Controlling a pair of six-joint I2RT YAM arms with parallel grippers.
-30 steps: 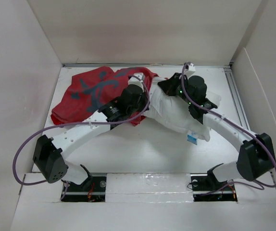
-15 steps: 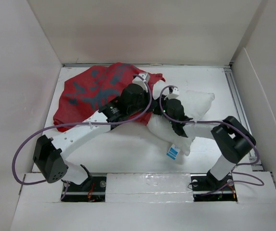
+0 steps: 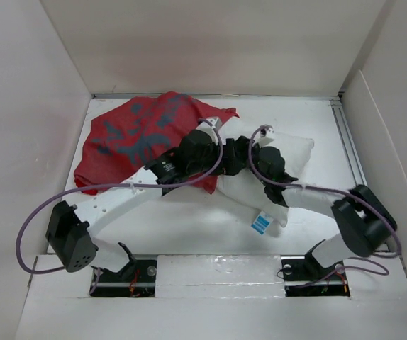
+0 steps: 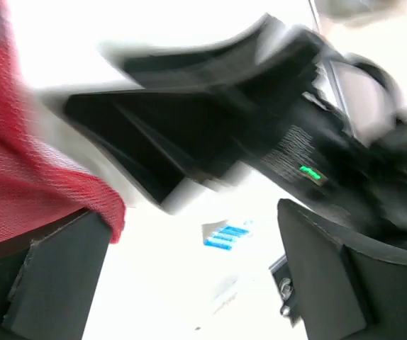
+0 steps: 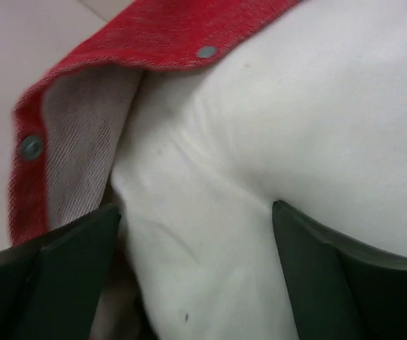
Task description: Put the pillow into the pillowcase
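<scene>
The red pillowcase's hem has my right gripper crowding my left gripper there, so next I back off and then take hold of the white pillow with my left gripper.
The red pillowcase lies bunched at the back left, its duller side with grey-blue marks up. To its right lies the white pillow, slanting toward me with its blue tag at the near end. Both grippers meet where the two join. My left gripper is open over the pillow, with red fabric against its left finger. My right gripper is open, its fingers straddling a bulge of pillow beneath the pillowcase's snap-studded hem.
White walls enclose the table on the left, back and right. A metal rail runs along the right side. In the left wrist view the right arm's black body crosses close overhead, blurred.
Both grippers have gone from shut to open. The right arm's elbow has swung out to the right and lower. The pillowcase has spread slightly toward the left.
</scene>
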